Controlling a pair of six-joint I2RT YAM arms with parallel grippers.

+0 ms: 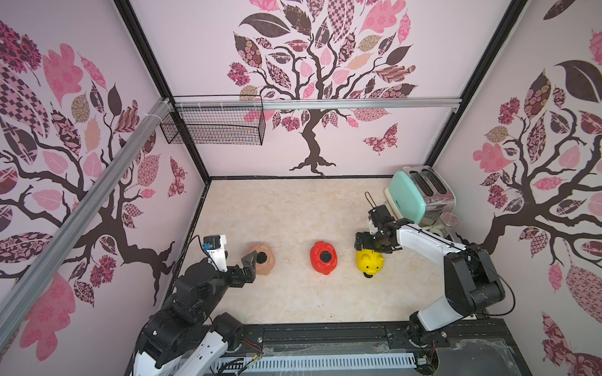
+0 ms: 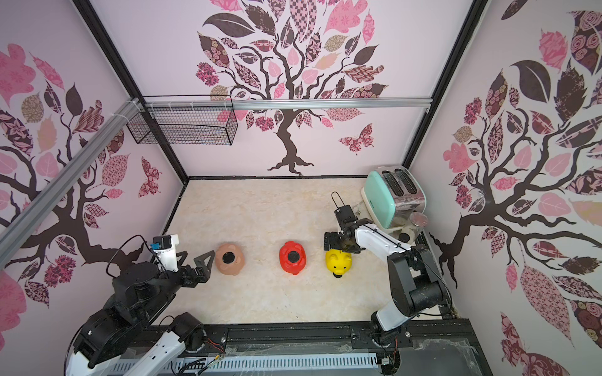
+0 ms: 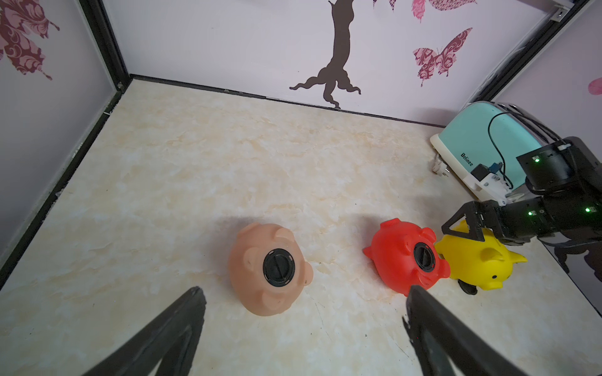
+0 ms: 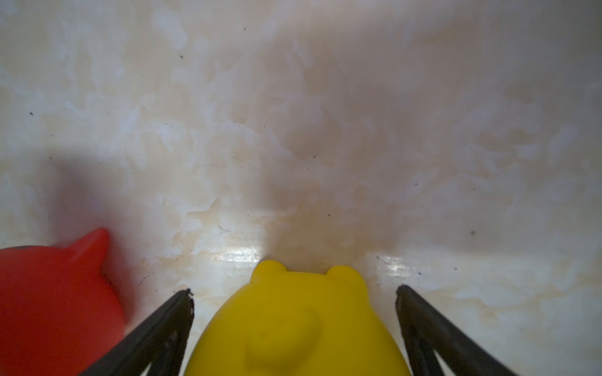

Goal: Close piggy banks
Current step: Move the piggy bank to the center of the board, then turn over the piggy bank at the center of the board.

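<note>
The yellow bank's belly [image 1: 369, 269] is turned down, so my right gripper should move away and my left gripper should tip the bank over from its side [image 1: 359, 260] facing the red bank.
Three piggy banks lie in a row on the marble-look table. The peach-pink one [image 1: 264, 265] [image 3: 257, 293] and the red one [image 1: 317, 260] [image 3: 391, 260] lie belly up, each with a black plug in its belly hole. The yellow one [image 1: 369, 263] [image 4: 293, 332] stands upright, with a loose black plug [image 1: 368, 276] [image 3: 467, 288] at its snout. My left gripper [image 1: 239, 260] [image 3: 305, 289] is open just left of the peach-pink bank and holds nothing. Open too, my right gripper [image 1: 371, 244] [image 4: 293, 291] straddles the yellow bank's back, with a gap showing at each finger.
A mint-green toaster [image 1: 413, 195] stands at the back right with a glass jar [image 1: 448, 221] beside it, close behind my right arm. A black wire basket [image 1: 215, 127] hangs on the back wall. Patterned walls close in three sides.
</note>
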